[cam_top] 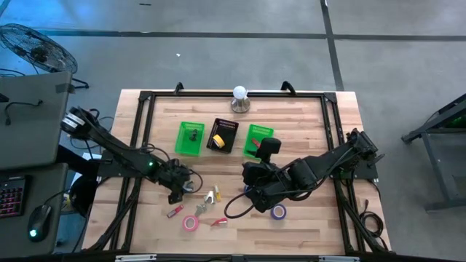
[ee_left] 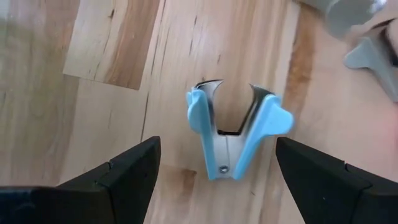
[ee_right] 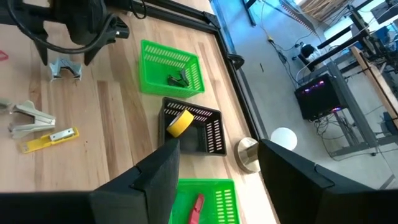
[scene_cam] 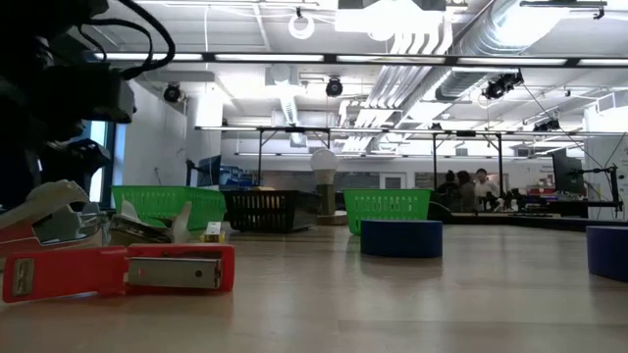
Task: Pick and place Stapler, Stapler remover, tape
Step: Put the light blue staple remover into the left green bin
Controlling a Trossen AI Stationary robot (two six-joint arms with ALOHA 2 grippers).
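Observation:
My gripper will make the light blue staple remover (ee_left: 229, 146) pinch shut when I grip and lift it, because the staple remover's fingers spread from a rivet at their base (ee_left: 224, 169).
A light blue staple remover (ee_left: 231, 140) lies flat on the wooden table, claws pointing away from the wrist. My left gripper (ee_left: 217, 148) is open low over it, one finger on either side and neither touching; in the high view the gripper (cam_top: 185, 187) is left of centre. My right gripper (ee_right: 219, 149) is open and empty, raised near the baskets (cam_top: 268, 147). A yellow tape roll (ee_right: 180, 122) sits in the black basket (ee_right: 214, 132). A pink roll (cam_top: 191, 223) and a purple roll (cam_top: 278, 212) lie near the near edge. A blue roll (scene_cam: 400, 237) rests flat on the table.
A yellow stapler (cam_top: 212, 196), a grey stapler (cam_top: 201, 208) and a red stapler (scene_cam: 118, 270) lie near my left gripper. Two green baskets (cam_top: 191, 138) (cam_top: 259, 140) flank the black one; the right one holds a red stapler (ee_right: 196, 208). A white bulb on a stand (cam_top: 239, 99) is at the far edge.

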